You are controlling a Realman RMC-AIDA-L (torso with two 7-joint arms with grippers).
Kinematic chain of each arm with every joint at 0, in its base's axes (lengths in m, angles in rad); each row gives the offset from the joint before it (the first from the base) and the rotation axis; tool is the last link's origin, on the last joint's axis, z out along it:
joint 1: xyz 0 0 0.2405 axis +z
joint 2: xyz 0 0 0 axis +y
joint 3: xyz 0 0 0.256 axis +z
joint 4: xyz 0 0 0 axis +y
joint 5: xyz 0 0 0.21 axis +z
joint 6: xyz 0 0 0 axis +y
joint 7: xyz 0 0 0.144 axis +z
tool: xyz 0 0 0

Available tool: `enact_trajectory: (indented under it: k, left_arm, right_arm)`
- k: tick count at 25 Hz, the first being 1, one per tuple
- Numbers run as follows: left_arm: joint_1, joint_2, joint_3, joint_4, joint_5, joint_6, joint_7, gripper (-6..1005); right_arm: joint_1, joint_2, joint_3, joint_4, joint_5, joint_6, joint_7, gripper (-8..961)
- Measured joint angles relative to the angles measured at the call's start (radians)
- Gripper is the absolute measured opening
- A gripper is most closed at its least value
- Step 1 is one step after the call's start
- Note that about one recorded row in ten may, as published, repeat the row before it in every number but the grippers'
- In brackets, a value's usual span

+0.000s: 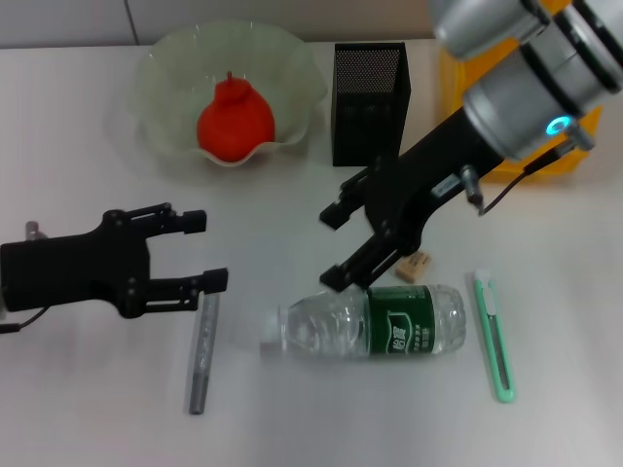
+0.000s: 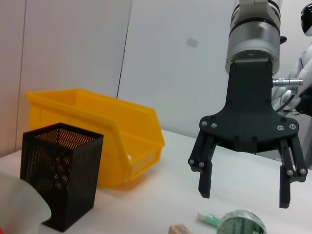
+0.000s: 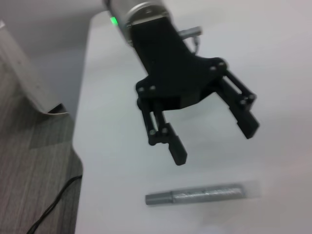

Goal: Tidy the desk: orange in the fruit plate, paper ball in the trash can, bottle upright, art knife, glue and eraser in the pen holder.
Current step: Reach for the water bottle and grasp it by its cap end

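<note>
The bottle's neck (image 1: pixel 301 327) is pointing toward my left gripper, so my right gripper should move away from above the bottle and my left gripper should take the cap (image 1: pixel 272 328).
An orange-red fruit (image 1: pixel 234 122) lies in the pale fruit plate (image 1: pixel 165 73) at the back left. The clear bottle (image 1: pixel 365 323) with a green label lies on its side at the front centre. My right gripper (image 1: pixel 333 247) is open just above the bottle's neck end; it also shows in the left wrist view (image 2: pixel 244 192). The tan eraser (image 1: pixel 414 266) lies behind the bottle. The green art knife (image 1: pixel 494 336) lies to its right. The grey glue stick (image 1: pixel 202 350) lies front left, beside my open left gripper (image 1: pixel 206 251). No paper ball is in view.
A black mesh pen holder (image 1: pixel 370 102) stands at the back centre. A yellow bin (image 2: pixel 97 129) stands to its right, partly hidden by my right arm. The table's left edge (image 3: pixel 80 146) is close behind my left arm.
</note>
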Motion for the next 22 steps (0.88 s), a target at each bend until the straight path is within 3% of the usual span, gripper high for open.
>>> enact_trajectory:
  k: [5, 9, 13, 15, 17, 18, 22]
  left_arm:
    - [0.020, 0.004, 0.001, 0.008, 0.001, 0.017, 0.002, 818]
    - [0.021, -0.005, 0.013, 0.008, 0.001, 0.018, 0.003, 818]
    - [0.018, -0.028, 0.023, 0.007, 0.011, 0.016, 0.008, 818]
    - [0.018, -0.028, 0.023, 0.007, 0.011, 0.016, 0.008, 818]
    - [0.013, -0.038, 0.022, 0.007, 0.028, 0.013, 0.010, 818]
    - [0.003, -0.050, 0.020, 0.004, 0.048, 0.006, 0.010, 818]
    - [0.003, -0.050, 0.020, 0.004, 0.048, 0.006, 0.010, 817]
  right_arm:
    - [0.004, 0.002, -0.079, 0.034, 0.054, 0.052, -0.028, 834]
    - [-0.014, 0.001, -0.067, 0.044, 0.065, 0.071, -0.036, 833]
    - [-0.083, -0.016, 0.020, 0.001, 0.077, 0.037, -0.038, 833]
    - [-0.131, -0.031, 0.040, -0.030, 0.074, 0.019, -0.037, 833]
    - [-0.207, -0.048, 0.083, -0.053, 0.078, 0.013, -0.038, 833]
    - [-0.207, -0.048, 0.083, -0.053, 0.078, 0.013, -0.038, 833]
    - [-0.329, -0.033, 0.292, -0.019, 0.187, 0.005, -0.233, 833]
